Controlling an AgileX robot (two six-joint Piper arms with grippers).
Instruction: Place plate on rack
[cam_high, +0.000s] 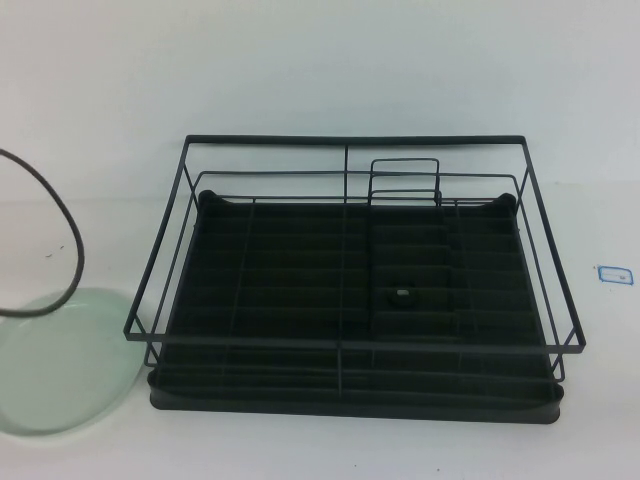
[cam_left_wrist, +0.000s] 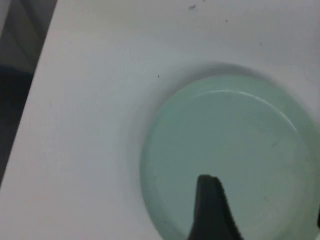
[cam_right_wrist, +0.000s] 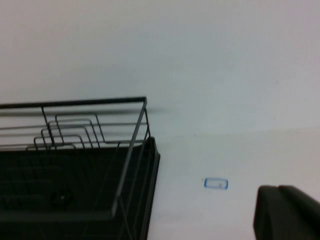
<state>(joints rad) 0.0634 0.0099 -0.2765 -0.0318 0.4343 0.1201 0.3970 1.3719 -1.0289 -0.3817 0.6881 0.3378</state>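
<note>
The plate (cam_high: 68, 365) is on my left gripper's side, a long way from the rack's wire dividers (cam_high: 405, 175), so next my left gripper picks it up and passes it to my right gripper.
The pale mint-green plate (cam_high: 62, 360) lies flat on the white table at the near left, apart from the rack. The black wire rack (cam_high: 350, 290) with its ribbed tray base stands in the middle and holds nothing. Neither gripper shows in the high view. In the left wrist view my left gripper (cam_left_wrist: 265, 215) is open and empty above the plate (cam_left_wrist: 230, 150), with one dark finger (cam_left_wrist: 212, 210) over it. In the right wrist view my right gripper (cam_right_wrist: 280, 215) is shut and empty, off to the side of the rack's corner (cam_right_wrist: 135, 150).
A dark cable (cam_high: 65, 230) curves over the table at the far left, above the plate. A small blue-edged label (cam_high: 614, 273) lies on the table to the right of the rack and also shows in the right wrist view (cam_right_wrist: 216, 184). The table's edge (cam_left_wrist: 30, 100) runs close to the plate.
</note>
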